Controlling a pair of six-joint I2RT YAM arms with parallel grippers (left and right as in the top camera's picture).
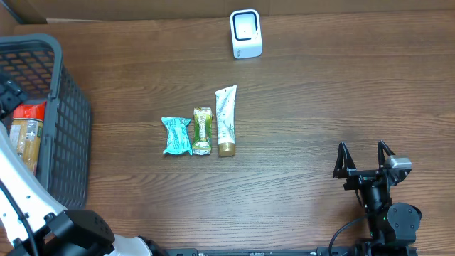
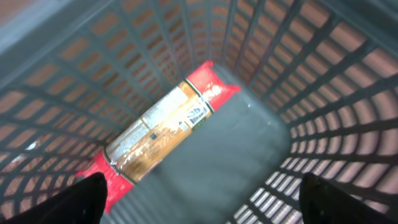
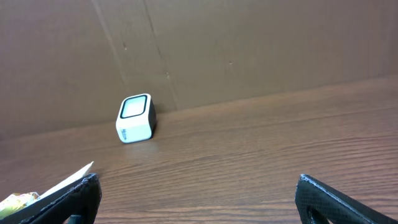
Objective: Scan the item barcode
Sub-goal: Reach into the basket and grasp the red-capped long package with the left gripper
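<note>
The left gripper should keep moving down toward the tan middle [image 2: 157, 132] until the fingers are on both sides of it, as the packet lies by itself on the basket's bottom [image 2: 221, 152] below the open fingers.
A red-ended packet with a tan middle and a printed label [image 2: 161, 127] lies on the floor of the grey basket [image 2: 323, 124]. From overhead the packet [image 1: 28, 135] shows inside the basket [image 1: 71, 121] at the far left. My left gripper [image 2: 205, 199] hangs open above the basket floor, with its left fingertip [image 2: 87, 196] over the packet's red end and nothing between the fingers. The white barcode scanner [image 1: 246, 33] stands at the back of the table. My right gripper [image 1: 365, 158] rests open at the front right, facing the scanner [image 3: 135, 118].
Three items lie side by side mid-table: a teal packet [image 1: 176, 136], a green-yellow packet [image 1: 202, 131] and a white tube with a gold cap [image 1: 227, 119]. The tube's flat end [image 3: 68, 180] shows beside my right gripper's left finger. A brown wall rises behind the scanner.
</note>
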